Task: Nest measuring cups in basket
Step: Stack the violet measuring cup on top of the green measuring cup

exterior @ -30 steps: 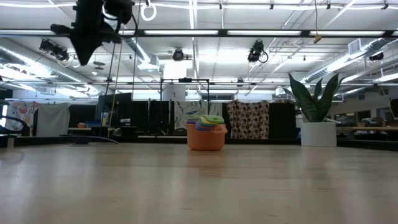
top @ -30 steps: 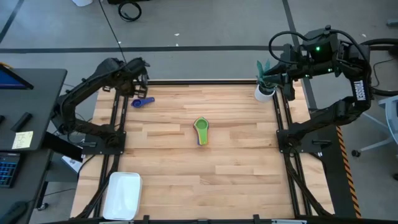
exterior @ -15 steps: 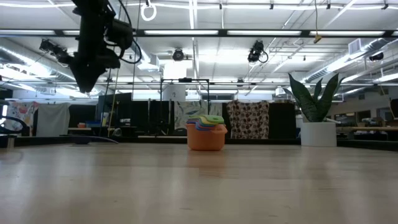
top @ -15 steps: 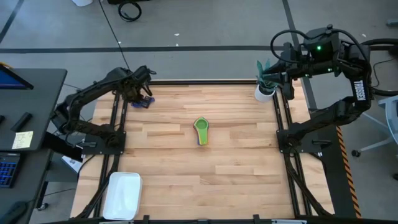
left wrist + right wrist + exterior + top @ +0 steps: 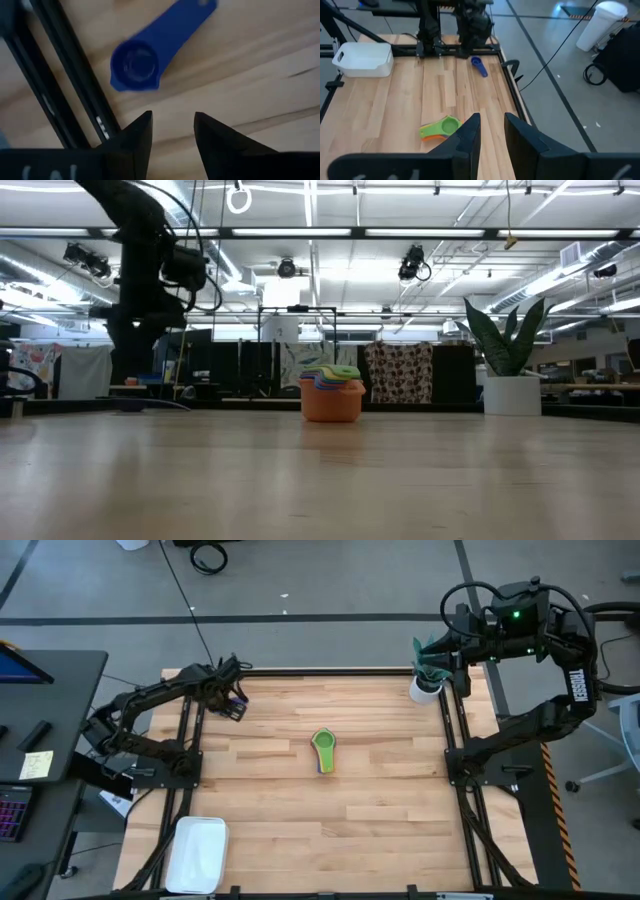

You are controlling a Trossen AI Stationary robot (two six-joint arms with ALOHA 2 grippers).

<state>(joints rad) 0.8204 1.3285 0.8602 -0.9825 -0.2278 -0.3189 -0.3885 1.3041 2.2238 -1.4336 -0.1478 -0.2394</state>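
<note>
My left gripper keeps moving down until its open fingers are on both sides of that edge [image 5: 155,85], as the blue cup [image 5: 138,64] lies bowl up, clear of the black bar, with its bowl edge facing them.
A dark blue measuring cup [image 5: 136,66] lies flat on the table near its far left corner, bowl up, its handle [image 5: 186,20] pointing right. My left gripper [image 5: 172,125] hangs open just above it, fingers short of the bowl, touching nothing. In the high view that gripper [image 5: 234,703] covers the cup. Mid-table stands a nested stack of cups [image 5: 323,750], orange at the bottom and green on top [image 5: 332,392]. The white basket [image 5: 200,852] sits at the near left corner. My right gripper [image 5: 492,127] waits open, high over the far right corner.
A white potted plant [image 5: 427,678] stands at the table's far right corner. Black frame rails [image 5: 75,85] run along the table's left edge, close beside the blue cup. Bare wood lies between the stack and the basket.
My left gripper has come down from high above the far left corner and a little toward the near edge, ending low over the dark blue cup. The cup and the stack have stayed where they were.
</note>
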